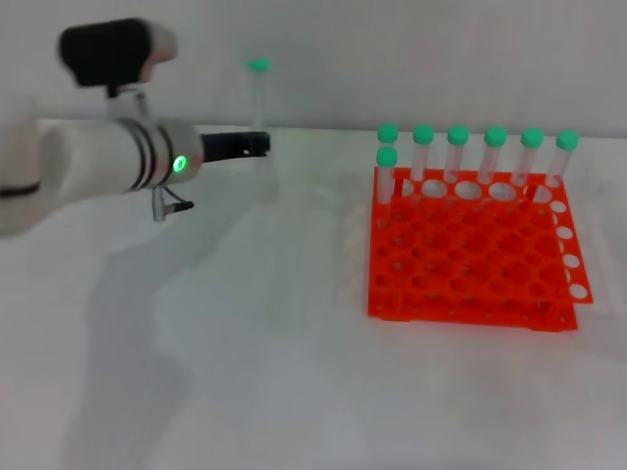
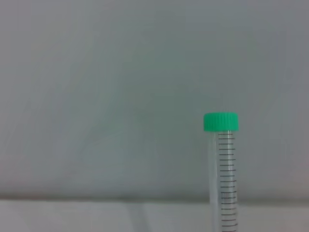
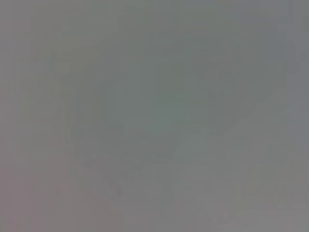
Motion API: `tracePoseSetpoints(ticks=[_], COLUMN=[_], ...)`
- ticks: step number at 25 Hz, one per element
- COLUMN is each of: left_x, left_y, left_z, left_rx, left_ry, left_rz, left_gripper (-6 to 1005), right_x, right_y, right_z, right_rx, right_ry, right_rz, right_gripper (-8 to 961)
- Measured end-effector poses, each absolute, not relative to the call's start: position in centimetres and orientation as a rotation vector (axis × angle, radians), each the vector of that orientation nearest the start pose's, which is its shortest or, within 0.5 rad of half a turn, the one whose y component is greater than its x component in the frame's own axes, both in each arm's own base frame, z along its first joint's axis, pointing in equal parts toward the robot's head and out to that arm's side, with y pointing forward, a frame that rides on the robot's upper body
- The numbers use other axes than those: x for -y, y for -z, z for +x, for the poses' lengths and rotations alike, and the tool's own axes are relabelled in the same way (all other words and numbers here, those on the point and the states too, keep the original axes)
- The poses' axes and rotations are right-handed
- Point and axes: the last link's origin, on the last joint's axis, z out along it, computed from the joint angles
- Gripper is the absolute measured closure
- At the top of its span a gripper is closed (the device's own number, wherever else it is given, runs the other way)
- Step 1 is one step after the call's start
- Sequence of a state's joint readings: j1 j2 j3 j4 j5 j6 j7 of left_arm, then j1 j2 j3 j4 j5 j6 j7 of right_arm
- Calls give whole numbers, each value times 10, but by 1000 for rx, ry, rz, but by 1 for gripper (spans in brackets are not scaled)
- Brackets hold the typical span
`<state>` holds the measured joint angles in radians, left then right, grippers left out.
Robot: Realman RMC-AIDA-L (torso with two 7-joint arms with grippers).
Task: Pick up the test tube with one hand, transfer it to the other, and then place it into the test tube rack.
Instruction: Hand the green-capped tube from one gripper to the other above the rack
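Note:
The test tube is held by its lower end point(image 1: 258, 124) in my left gripper, so I should bring it over the rack for my right gripper to take it below the cap point(image 1: 259, 79).
My left gripper point(image 1: 257, 145), black on a white banded arm with a green light, reaches in from the left and is shut on the test tube point(image 1: 260, 108). It holds the tube upright above the table, green cap on top. The left wrist view shows the capped tube point(image 2: 225, 169) close up against the grey wall. The orange-red test tube rack point(image 1: 470, 264) stands on the table to the right, apart from the gripper. My right gripper is out of view; the right wrist view shows only blank grey.
Several green-capped tubes point(image 1: 458, 157) stand along the rack's far row, with one more point(image 1: 387, 171) at its far-left corner. The white table point(image 1: 245, 372) runs to a grey wall behind.

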<state>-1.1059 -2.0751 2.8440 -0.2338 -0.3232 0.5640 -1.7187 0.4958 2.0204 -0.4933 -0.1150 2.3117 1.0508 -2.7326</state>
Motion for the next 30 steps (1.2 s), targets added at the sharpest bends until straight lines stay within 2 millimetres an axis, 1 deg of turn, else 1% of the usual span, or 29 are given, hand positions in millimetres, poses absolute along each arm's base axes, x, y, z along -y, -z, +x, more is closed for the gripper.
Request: tracePoseSetpoints(ticks=[1, 2, 4, 6, 7, 10, 13, 17, 19, 22, 25, 27, 30], left_x=[-478, -476, -463, -450, -441, -417, -397, -375, -368, -360, -356, -357, -360], left_y=[36, 37, 36, 34, 34, 38, 52, 75, 85, 100, 111, 116, 122], left_z=[-221, -223, -228, -231, -233, -231, -222, -204, -192, -176, -167, -163, -157], left_rx=[1191, 1188, 1113, 1040, 985, 859, 744, 598, 546, 462, 400, 384, 367], left_ry=[495, 529, 725, 864, 936, 1055, 1092, 1103, 1110, 1101, 1060, 1028, 988], left_rz=[-1982, -1977, -1952, -1919, -1899, -1879, -1945, -2106, -2190, -2321, -2414, -2447, -2478], left_gripper=[802, 802, 801, 800, 800, 799, 798, 797, 796, 795, 794, 794, 793], right_x=[-357, -358, -359, -360, -360, -362, -363, -364, -366, -369, -368, -365, -358], right_y=[-65, -66, -67, -68, -68, -69, -69, -70, -72, -78, -90, -105, -129], right_z=[374, 374, 374, 373, 373, 371, 370, 369, 367, 360, 355, 350, 335], right_rx=[-656, -658, -660, -659, -659, -656, -657, -690, -705, -705, -724, -714, -685], right_ry=[-652, -655, -662, -665, -667, -671, -680, -729, -765, -825, -905, -961, -1076], right_rz=[-1412, -1406, -1393, -1388, -1388, -1389, -1385, -1370, -1378, -1437, -1506, -1577, -1721], right_gripper=[98, 98, 98, 98, 98, 98, 98, 98, 99, 99, 99, 99, 99])
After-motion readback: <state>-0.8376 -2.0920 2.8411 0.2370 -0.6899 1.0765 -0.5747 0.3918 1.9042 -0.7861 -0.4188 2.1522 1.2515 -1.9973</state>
